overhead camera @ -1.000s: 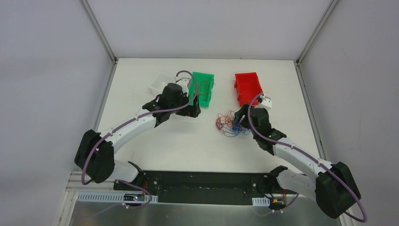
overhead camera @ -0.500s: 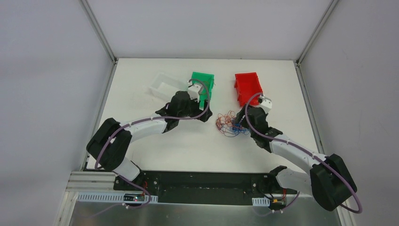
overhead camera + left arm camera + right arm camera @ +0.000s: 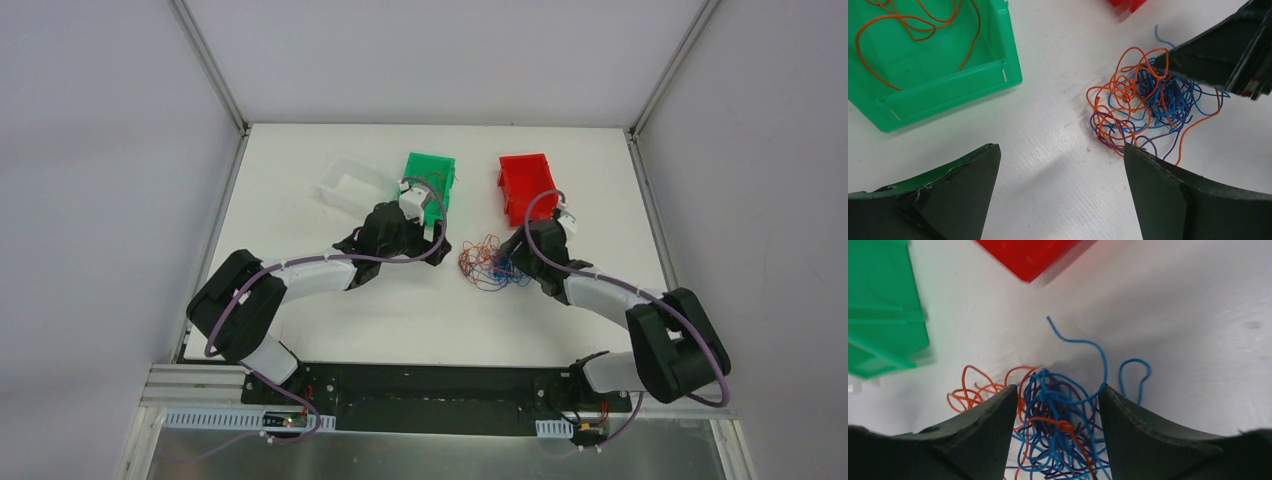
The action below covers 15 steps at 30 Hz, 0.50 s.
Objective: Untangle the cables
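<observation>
The orange wires [image 3: 1120, 90] will pull a dark purple wire [image 3: 1099, 114] along when I draw them out of the tangle, because it loops through them.
The cables [image 3: 490, 263] are a small tangle of orange, blue and dark purple wires on the white table between the arms. My left gripper [image 3: 436, 243] is open and empty just left of the tangle. In the left wrist view its jaws [image 3: 1060, 150] stand wide apart over bare table, and the tangle [image 3: 1148, 100] lies by the right finger. My right gripper [image 3: 511, 260] is open at the tangle's right side. In the right wrist view [image 3: 1058, 390] the blue and purple strands [image 3: 1063, 425] lie between its fingers. One orange wire [image 3: 913, 25] lies in the green bin [image 3: 953, 90].
The green bin [image 3: 432, 175] stands behind the left gripper and a red bin [image 3: 527, 185] behind the right gripper. A clear plastic box [image 3: 345, 180] sits at the back left. The right gripper's dark finger [image 3: 1218, 55] shows over the tangle in the left wrist view.
My left gripper has moved from beside the green bin down and right toward the tangle. The right arm has folded in while its gripper stays at the tangle.
</observation>
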### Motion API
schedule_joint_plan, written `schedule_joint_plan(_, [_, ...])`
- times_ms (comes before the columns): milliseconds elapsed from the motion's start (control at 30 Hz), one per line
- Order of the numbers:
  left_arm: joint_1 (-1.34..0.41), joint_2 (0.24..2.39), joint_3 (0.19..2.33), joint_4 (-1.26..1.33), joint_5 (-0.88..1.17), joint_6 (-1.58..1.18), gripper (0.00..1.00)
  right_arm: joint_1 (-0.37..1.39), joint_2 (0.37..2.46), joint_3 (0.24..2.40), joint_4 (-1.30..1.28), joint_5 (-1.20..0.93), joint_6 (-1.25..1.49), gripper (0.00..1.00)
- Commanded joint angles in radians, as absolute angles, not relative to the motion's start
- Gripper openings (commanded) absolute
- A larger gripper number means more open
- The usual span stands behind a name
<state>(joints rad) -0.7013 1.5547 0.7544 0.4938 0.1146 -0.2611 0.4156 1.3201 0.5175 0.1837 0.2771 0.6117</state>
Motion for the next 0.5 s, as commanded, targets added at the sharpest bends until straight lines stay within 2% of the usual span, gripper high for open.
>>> schedule_joint_plan(0, [-0.712,1.516,0.739,0.554,0.085,-0.275,0.97,0.474,1.423,0.576,0.31,0.053,0.644,0.64])
schedule_joint_plan(167, [-0.712,1.502,0.733,0.545,0.081,-0.272,0.98,0.555,1.423,0.601,0.34,0.032,0.583,0.64])
schedule_joint_plan(467, [-0.711,1.512,0.765,0.494,0.088,-0.238,0.98,0.559,1.318,0.594,0.249,0.211,0.521,0.64])
